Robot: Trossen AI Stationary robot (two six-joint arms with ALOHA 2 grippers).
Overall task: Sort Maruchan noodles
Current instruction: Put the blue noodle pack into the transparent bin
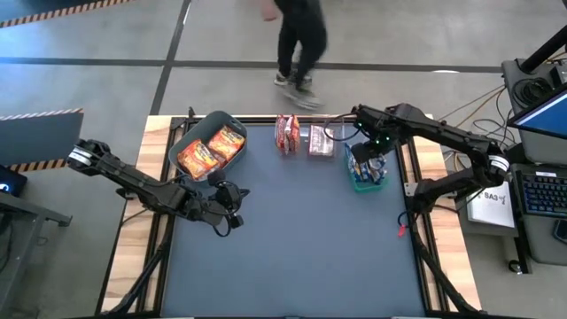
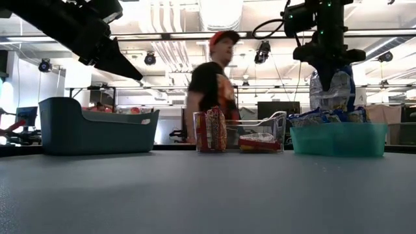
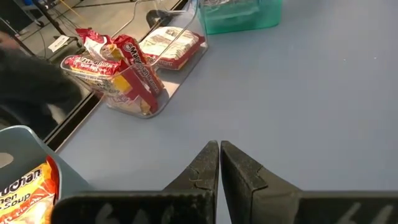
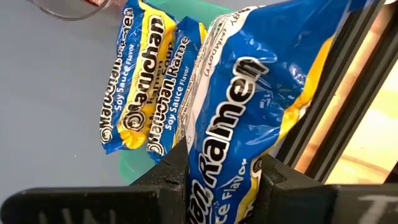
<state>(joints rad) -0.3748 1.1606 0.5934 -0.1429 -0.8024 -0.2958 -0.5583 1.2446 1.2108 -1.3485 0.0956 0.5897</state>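
The held packet overlaps the blue packets standing (image 4: 153, 81) in the green bin, so next my right gripper moves away from the clear bin and lowers it beside them (image 1: 376, 168).
A blue-and-white Maruchan packet (image 4: 249, 87) is in my right gripper (image 4: 221, 186), which hangs over the green bin (image 2: 338, 140) at the table's far right. More blue packets (image 4: 140, 87) stand in that bin. Maroon-and-white packets (image 3: 118, 68) stand and lie in the clear bin (image 1: 306, 140) at the far edge. Orange-red packets (image 1: 211, 151) lie in the grey bin (image 2: 97, 127) at the far left. My left gripper (image 3: 219, 152) is shut and holds nothing; it hovers above the table (image 1: 292, 257) just on the near side of the grey bin. My right gripper pinches the blue packet between its two fingers around the packet's middle (image 4: 217, 180). The fingers come from above, pointing down. The packet hangs upright below them (image 2: 331, 88), and its lower end reaches the tops of the packets in the green bin; whether it touches them I cannot tell.
A person (image 2: 211, 84) walks just beyond the table's far edge, behind the clear bin. The three bins line the far edge; the dark table surface spreads toward the near edge. Desks, a keyboard and cables stand off the right side.
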